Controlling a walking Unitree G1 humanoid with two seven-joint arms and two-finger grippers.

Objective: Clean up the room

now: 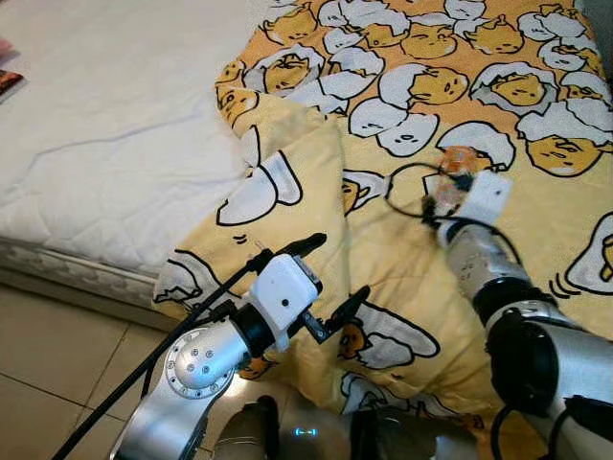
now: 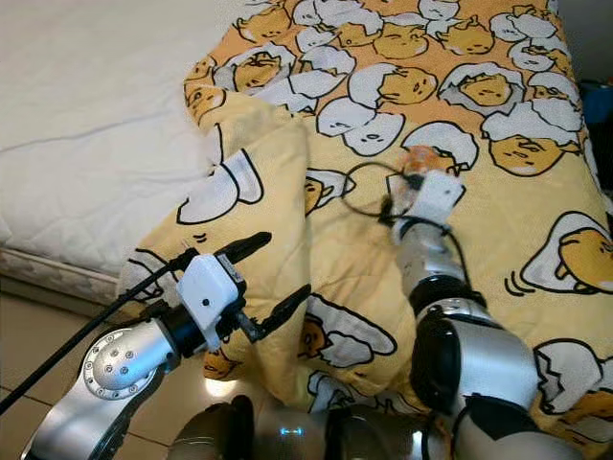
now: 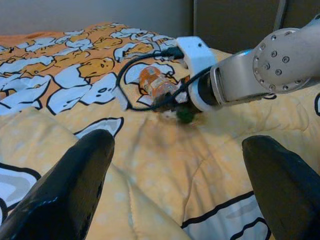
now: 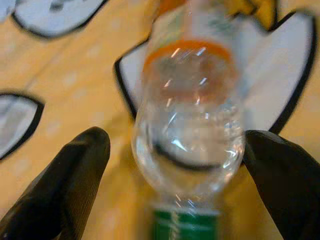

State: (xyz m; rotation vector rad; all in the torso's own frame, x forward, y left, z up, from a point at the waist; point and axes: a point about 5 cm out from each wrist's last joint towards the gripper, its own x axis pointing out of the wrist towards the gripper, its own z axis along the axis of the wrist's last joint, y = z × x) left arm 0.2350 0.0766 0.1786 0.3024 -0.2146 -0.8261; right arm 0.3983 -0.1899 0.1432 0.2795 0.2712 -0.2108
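My right gripper's fingers have the bottle's green cap end (image 4: 184, 220) between them, so its label end (image 4: 195, 30) will stick out in front when I carry the bottle.
A clear plastic bottle (image 4: 190, 125) with an orange label and a green cap (image 4: 184, 226) lies on the yellow egg-print blanket (image 1: 412, 268) on the bed. My right gripper (image 4: 175, 137) is open, with one black finger on each side of the bottle and a small gap on one side. From the head the bottle (image 1: 461, 159) shows just beyond the right wrist (image 1: 484, 196). My left gripper (image 1: 330, 278) is open and holds nothing. It hovers over the blanket's folded near corner, well short of the bottle (image 3: 155, 82).
A bare white mattress (image 1: 96, 125) takes up the left of the bed. Tiled floor (image 1: 48, 383) lies below its edge. A black cable (image 1: 402, 182) loops beside the right wrist. A flat reddish object (image 1: 8, 81) lies at the mattress's far left edge.
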